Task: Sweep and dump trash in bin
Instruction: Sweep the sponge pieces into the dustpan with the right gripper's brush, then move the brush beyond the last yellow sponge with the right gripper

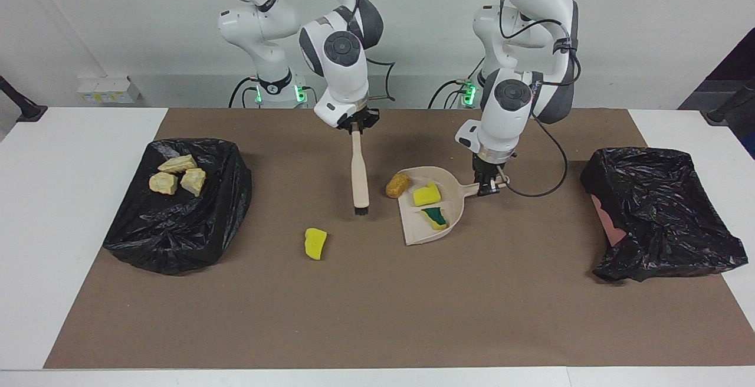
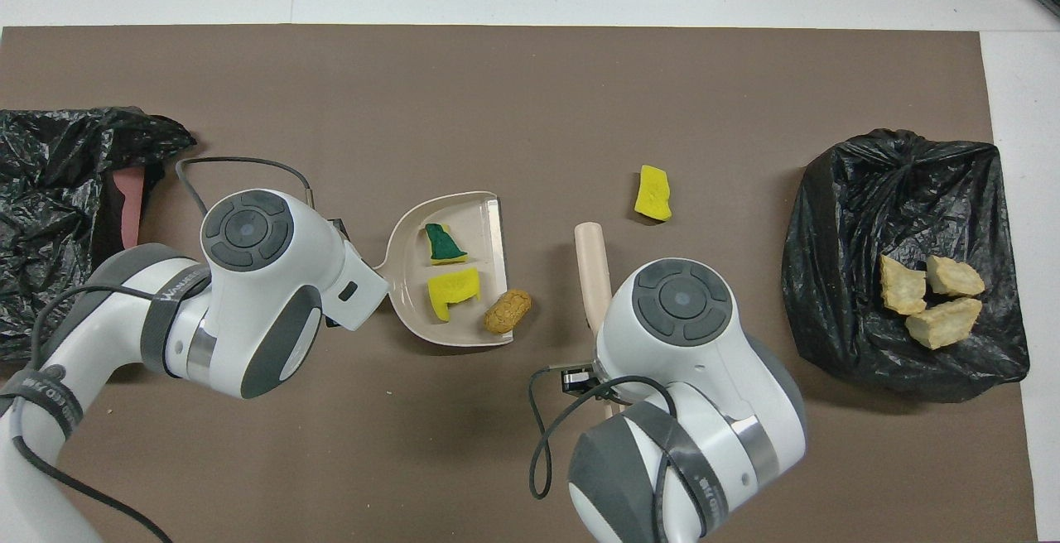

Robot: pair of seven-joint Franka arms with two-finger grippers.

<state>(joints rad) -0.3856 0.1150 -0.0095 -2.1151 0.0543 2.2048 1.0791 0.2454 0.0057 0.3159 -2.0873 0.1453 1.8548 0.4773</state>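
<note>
The brush is on the dustpan's side of the loose yellow sponge piece (image 2: 652, 194), so my right gripper should first push the lump in and then move the brush behind that sponge piece.
My left gripper (image 1: 488, 186) is shut on the handle of the beige dustpan (image 1: 413, 222), which lies flat on the brown mat. Two yellow sponge pieces with green backing (image 1: 426, 195) (image 1: 436, 217) lie in the pan. The brown crusty lump (image 1: 397, 185) sits at the pan's open lip, also in the overhead view (image 2: 508, 311). My right gripper (image 1: 355, 124) is shut on the beige brush (image 1: 358, 169), its black bristles down by the mat beside the lump. A third yellow sponge piece (image 1: 315, 243) lies loose, farther from the robots than the brush. Three tan bread-like chunks (image 1: 177, 174) lie on a black bag.
A black-bagged bin (image 1: 177, 228) carrying the bread chunks stands at the right arm's end of the mat. A second black-bagged bin (image 1: 660, 216), with a pink patch showing at its side, stands at the left arm's end. White table (image 1: 59, 198) borders the mat.
</note>
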